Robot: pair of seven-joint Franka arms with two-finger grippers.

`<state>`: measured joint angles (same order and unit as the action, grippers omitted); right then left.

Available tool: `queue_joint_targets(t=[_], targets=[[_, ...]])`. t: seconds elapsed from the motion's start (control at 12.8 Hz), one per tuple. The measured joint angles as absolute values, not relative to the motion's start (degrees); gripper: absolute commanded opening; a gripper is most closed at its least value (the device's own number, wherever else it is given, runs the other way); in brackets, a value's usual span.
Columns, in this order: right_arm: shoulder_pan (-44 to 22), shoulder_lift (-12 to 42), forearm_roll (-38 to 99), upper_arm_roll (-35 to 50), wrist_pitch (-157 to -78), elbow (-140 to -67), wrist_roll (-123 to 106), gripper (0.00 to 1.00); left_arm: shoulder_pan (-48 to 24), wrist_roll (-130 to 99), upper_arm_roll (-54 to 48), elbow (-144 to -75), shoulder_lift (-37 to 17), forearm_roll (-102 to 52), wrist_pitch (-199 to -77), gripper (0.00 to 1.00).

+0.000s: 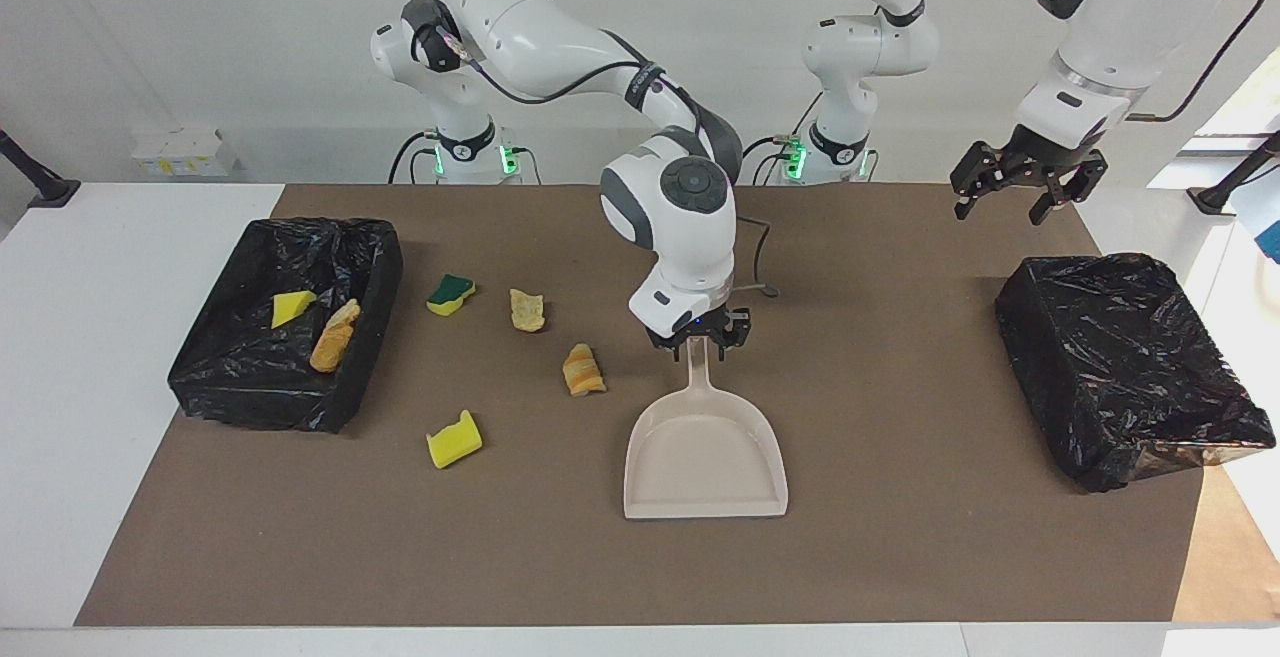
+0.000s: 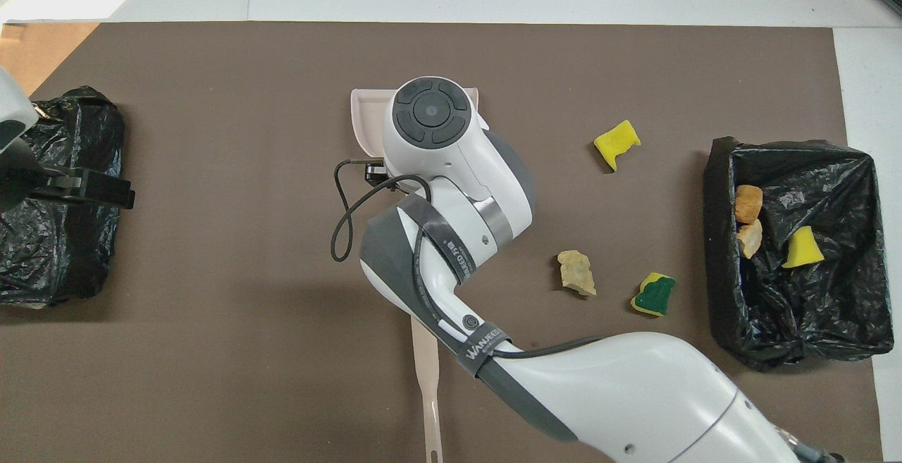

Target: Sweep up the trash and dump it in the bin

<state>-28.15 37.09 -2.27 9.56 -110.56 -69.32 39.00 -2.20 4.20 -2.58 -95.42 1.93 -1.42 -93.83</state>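
Observation:
The brush handle (image 2: 426, 349) is in line behind the dustpan's handle (image 1: 698, 365), so my right gripper should keep moving back, open, until its fingers close on the brush handle.
The beige dustpan (image 1: 705, 452) lies flat on the brown mat, its handle (image 1: 697, 367) pointing toward the robots. My right gripper (image 1: 697, 337) hangs just over the handle's tip, open, a finger on each side of it. Loose trash lies toward the right arm's end: a green-backed sponge (image 1: 450, 293), two bread chunks (image 1: 527, 309) (image 1: 583, 369) and a yellow sponge (image 1: 454, 439). The black-lined bin (image 1: 215, 377) there holds a yellow sponge (image 1: 292, 307) and bread (image 1: 335, 335). My left gripper (image 1: 1020, 187) waits open, raised over the table's left-arm end.
A second black-lined bin (image 1: 1130, 367) stands at the left arm's end. A beige brush handle (image 2: 426, 378) lies on the mat nearer the robots than the dustpan, only its end toward the dustpan covered by the right arm (image 2: 451, 237). The mat's edge (image 1: 600, 623) runs past the dustpan's mouth.

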Motion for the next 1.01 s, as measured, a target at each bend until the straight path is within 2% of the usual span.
queue_joint_targets(t=[0.31,0.55,0.62,0.86,1.01], targets=[[-28.4,26.0,-2.2,10.0,-103.2,-78.3,39.0,0.66,-3.5,4.2,-2.8,-95.2,-3.1,-3.1,-97.4,1.00],[-30.6,17.7,1.1,10.8,-100.9,-88.8,39.0,0.66,-7.4,4.1,-3.0,-94.9,-7.2,-3.2,-102.1,1.00],[-31.3,15.1,3.6,10.8,-103.1,-93.8,39.0,0.65,-8.5,4.1,-3.0,-94.1,-9.0,-3.2,-102.9,1.00],[-33.3,8.2,9.4,11.0,-117.0,-112.6,39.0,0.63,-13.3,3.6,-3.0,-88.4,-16.4,-3.1,-103.8,1.00],[-36.1,7.0,10.2,11.0,-121.1,-120.0,39.0,0.60,-16.5,1.0,-3.1,-86.6,-20.0,-3.0,-105.4,1.00]])
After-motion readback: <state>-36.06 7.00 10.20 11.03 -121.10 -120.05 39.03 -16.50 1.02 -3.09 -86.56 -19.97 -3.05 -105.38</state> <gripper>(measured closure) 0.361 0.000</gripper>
